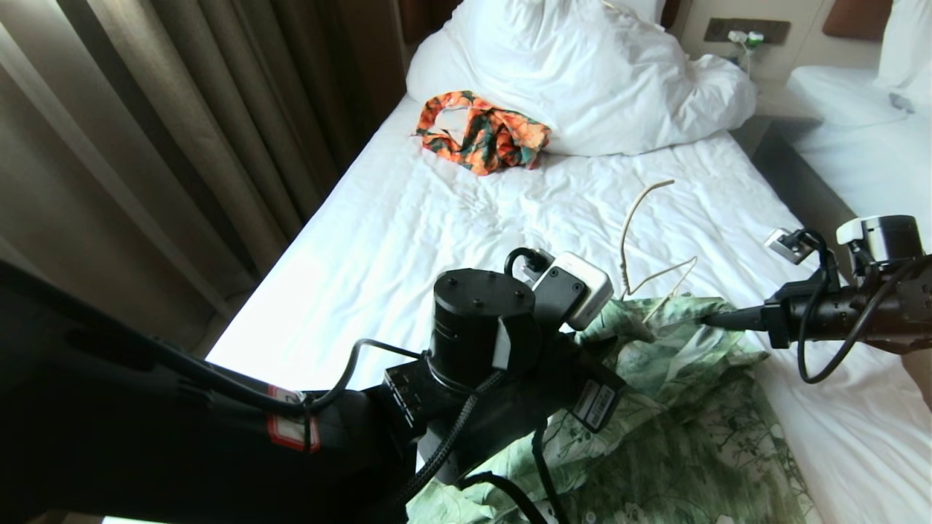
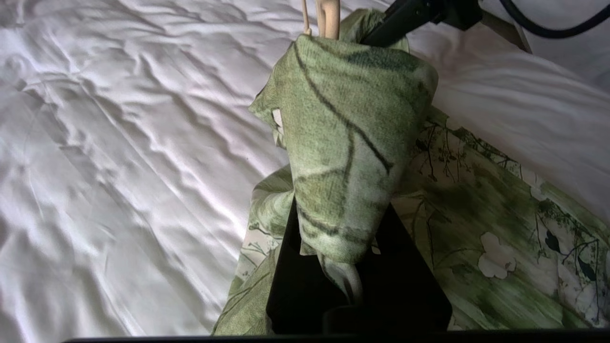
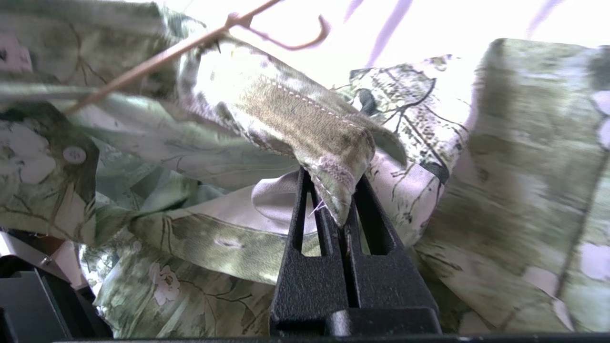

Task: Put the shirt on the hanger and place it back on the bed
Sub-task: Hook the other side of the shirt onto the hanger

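My left gripper should move back while my right gripper pulls the stitched corner (image 3: 334, 137) away to spread out the shirt's top (image 1: 660, 332), which is bunched up loosely around the hanger.
The pale green flowered shirt (image 1: 692, 407) lies bunched at the near end of the bed (image 1: 408, 240). The cream hanger (image 1: 628, 225) has its lower part tucked into the shirt's top, with the hook pointing toward the duvet. My left gripper (image 2: 340, 209) is shut on a fold of the shirt (image 2: 352, 124), which drapes over its black fingers (image 2: 290, 276). The hanger's stem (image 2: 329, 19) rises just beyond that fold. My right gripper (image 3: 333, 190) is shut on a stitched corner of the shirt (image 3: 305, 124). In the head view its tip (image 1: 710, 319) meets the cloth from the right.
An orange-and-green garment (image 1: 484, 138) lies by the heaped white duvet (image 1: 582, 73) at the head of the bed. Brown curtains (image 1: 182, 145) run along the left side. A dark nightstand (image 1: 794, 167) and a second white bed (image 1: 866, 145) stand on the right.
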Controlling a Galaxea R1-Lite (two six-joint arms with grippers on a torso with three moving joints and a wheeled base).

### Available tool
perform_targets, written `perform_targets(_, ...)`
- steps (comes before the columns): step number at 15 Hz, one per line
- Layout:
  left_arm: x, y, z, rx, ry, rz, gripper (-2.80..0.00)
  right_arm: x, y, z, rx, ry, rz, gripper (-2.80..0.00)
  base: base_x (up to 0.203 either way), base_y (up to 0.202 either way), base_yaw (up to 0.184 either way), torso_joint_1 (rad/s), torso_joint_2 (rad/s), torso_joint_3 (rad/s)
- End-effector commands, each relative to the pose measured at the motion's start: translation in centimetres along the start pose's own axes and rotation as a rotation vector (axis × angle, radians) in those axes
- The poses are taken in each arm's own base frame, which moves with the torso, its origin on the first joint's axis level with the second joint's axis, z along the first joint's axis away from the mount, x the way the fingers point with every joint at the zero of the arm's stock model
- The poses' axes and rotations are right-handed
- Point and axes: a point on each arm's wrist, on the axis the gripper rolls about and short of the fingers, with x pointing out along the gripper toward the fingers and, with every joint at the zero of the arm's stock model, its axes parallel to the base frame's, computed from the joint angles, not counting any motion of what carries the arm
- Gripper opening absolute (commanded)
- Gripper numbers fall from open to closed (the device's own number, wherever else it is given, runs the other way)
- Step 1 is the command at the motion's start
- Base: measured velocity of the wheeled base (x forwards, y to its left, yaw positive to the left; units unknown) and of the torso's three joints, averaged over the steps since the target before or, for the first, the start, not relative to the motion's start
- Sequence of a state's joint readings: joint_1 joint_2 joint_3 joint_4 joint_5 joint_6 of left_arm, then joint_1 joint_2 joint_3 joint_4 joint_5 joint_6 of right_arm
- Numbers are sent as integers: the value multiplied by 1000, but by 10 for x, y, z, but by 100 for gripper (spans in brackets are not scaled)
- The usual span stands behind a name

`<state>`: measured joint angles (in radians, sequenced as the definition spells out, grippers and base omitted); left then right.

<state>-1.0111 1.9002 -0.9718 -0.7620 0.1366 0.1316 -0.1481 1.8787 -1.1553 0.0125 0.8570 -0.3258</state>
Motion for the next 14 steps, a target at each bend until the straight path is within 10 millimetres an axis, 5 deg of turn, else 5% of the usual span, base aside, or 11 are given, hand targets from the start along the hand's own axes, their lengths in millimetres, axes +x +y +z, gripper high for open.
perform_targets(1,-2,-3,-10,4,31,-7,-280,-7,0,2,-7,-13,-10,-280,0,0,0,0,0,0)
perform_targets(4,-7,-9,-17,-10,55,-25,-280,-10,-1,5,-13,-23,-20,-280,0,0,0,0,0,0)
perform_targets(9,-20,-13,11,-45,-33,-18,-280,-9,-1,4,-11,-20,-17,-280,0,0,0,0,0,0)
perform_targets(14,-30,-29,9,-37,-23,-65,-280,-6,-3,6,-19,-26,-16,-280,0,0,0,0,0,0)
